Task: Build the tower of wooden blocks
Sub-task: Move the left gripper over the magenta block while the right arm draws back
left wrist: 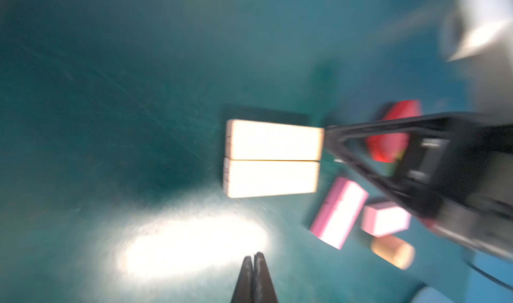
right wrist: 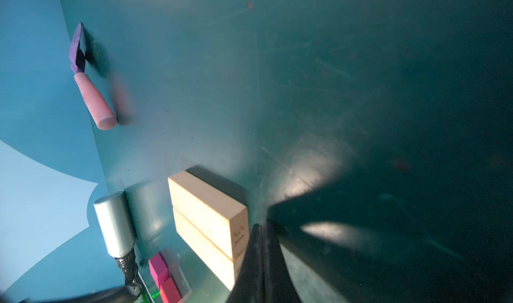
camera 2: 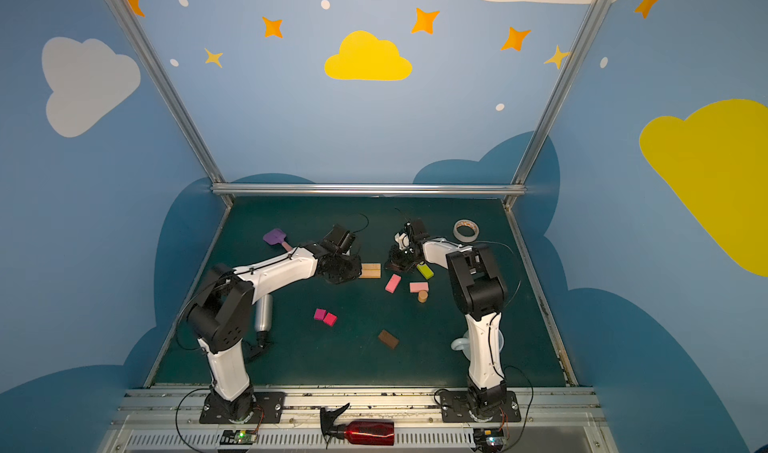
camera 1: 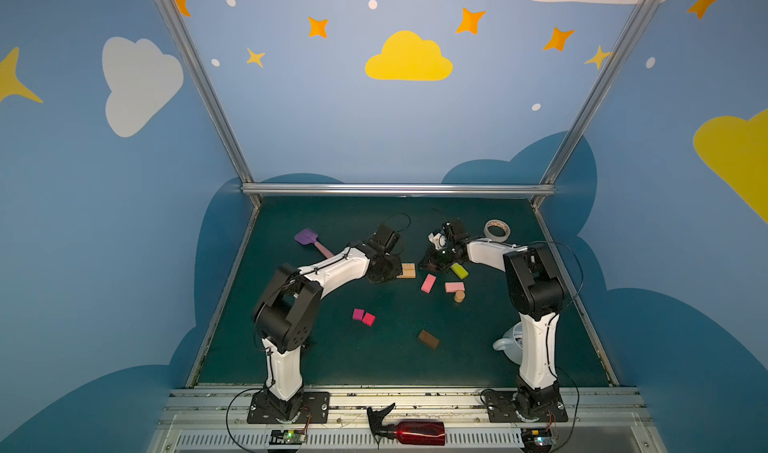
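Note:
My right gripper needs to move back because it is crowding the space (camera 1: 429, 274) beside the slanted pink block. It should do this before my left gripper takes that block (camera 1: 429, 283) for the tower.
Two tan wood blocks (camera 1: 406, 270) (left wrist: 273, 140) lie flat, side by side, on the green mat; nothing is stacked on them as a tower. My left gripper (left wrist: 254, 255) is shut and empty, just left of them. My right gripper (right wrist: 262, 226) is shut and empty, its tip against the right end of the tan pair (right wrist: 205, 204). To their right lie a lime-green block (camera 1: 459, 270), two pink blocks (camera 1: 428, 283) (camera 1: 454, 287) and a tan cylinder (camera 1: 459, 296). A red block (left wrist: 394, 137) shows behind the right gripper. Magenta and red squares (camera 1: 358, 314) (camera 1: 368, 319) and a brown bar (camera 1: 428, 339) lie nearer.
A purple spatula (camera 1: 309, 240) lies at the back left and a white tape roll (camera 1: 496, 229) at the back right. A pale mug (camera 1: 509, 345) stands by the right arm's base, a silver bottle (camera 2: 263, 311) by the left arm. A red spray bottle (camera 1: 409, 430) lies on the front rail.

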Tool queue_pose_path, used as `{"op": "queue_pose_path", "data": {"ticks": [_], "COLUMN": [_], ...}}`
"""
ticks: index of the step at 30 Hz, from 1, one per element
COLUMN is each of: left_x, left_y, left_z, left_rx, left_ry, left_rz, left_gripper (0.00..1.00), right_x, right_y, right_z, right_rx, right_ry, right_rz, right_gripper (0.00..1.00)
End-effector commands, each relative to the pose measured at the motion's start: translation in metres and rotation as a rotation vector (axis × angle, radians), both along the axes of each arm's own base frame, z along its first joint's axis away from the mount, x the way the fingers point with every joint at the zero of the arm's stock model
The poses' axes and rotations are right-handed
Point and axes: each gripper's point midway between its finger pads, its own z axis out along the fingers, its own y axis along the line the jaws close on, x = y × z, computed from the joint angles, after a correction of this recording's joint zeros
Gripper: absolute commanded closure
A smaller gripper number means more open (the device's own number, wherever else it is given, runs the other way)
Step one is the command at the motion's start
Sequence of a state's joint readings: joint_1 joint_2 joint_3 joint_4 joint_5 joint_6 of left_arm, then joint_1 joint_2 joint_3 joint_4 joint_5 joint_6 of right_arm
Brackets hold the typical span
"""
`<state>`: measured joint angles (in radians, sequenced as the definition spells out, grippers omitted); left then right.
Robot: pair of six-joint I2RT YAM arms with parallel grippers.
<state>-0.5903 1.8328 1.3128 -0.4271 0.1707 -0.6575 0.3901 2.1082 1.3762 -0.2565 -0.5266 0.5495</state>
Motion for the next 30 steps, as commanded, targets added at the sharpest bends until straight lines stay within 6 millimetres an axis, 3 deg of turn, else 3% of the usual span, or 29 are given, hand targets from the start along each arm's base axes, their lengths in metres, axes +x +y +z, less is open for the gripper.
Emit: {"op": "queue_pose_path", "data": {"ticks": [1, 4, 8, 14, 20, 25, 30], "left_x": [-0.005, -0.011, -0.023, -0.038, -0.034, -0.033, -0.024], "left_y": [0.007, 0.001, -0.017, -0.049, -0.073, -0.093, -0.099], "left_z": [0.026, 0.046, 0.059, 0.046, 0.025, 0.01, -0.008], "left_rx": [0.011, -0.011, 0.003, 0.109, 0.172, 0.221, 0.305], "left_ry": [-0.063, -0.106, -0.152, -0.13, -0.09, -0.071, -0.031], "left_rz": [-0.022, -0.084, -0.228, -0.433, -0.52, -0.592, -0.603], "left_gripper": [0.95, 0.9, 0.75, 0.57, 0.32, 0.32, 0.33], "right_x": [0.01, 0.006, -0.006, -0.028, -0.054, -0.07, -0.081], "right_y": [-0.005, -0.011, -0.024, -0.057, -0.088, -0.109, -0.127], "right_z": [0.053, 0.074, 0.094, 0.11, 0.121, 0.122, 0.123], "right_rx": [-0.006, -0.013, -0.027, -0.048, -0.094, -0.126, -0.119], "right_ry": [-0.104, -0.141, -0.177, -0.203, -0.246, -0.266, -0.283], "right_rz": [-0.005, -0.012, -0.022, -0.082, -0.146, -0.206, -0.258], "right_gripper": [1.0, 1.0, 1.0, 1.0, 0.92, 0.87, 0.82]}}
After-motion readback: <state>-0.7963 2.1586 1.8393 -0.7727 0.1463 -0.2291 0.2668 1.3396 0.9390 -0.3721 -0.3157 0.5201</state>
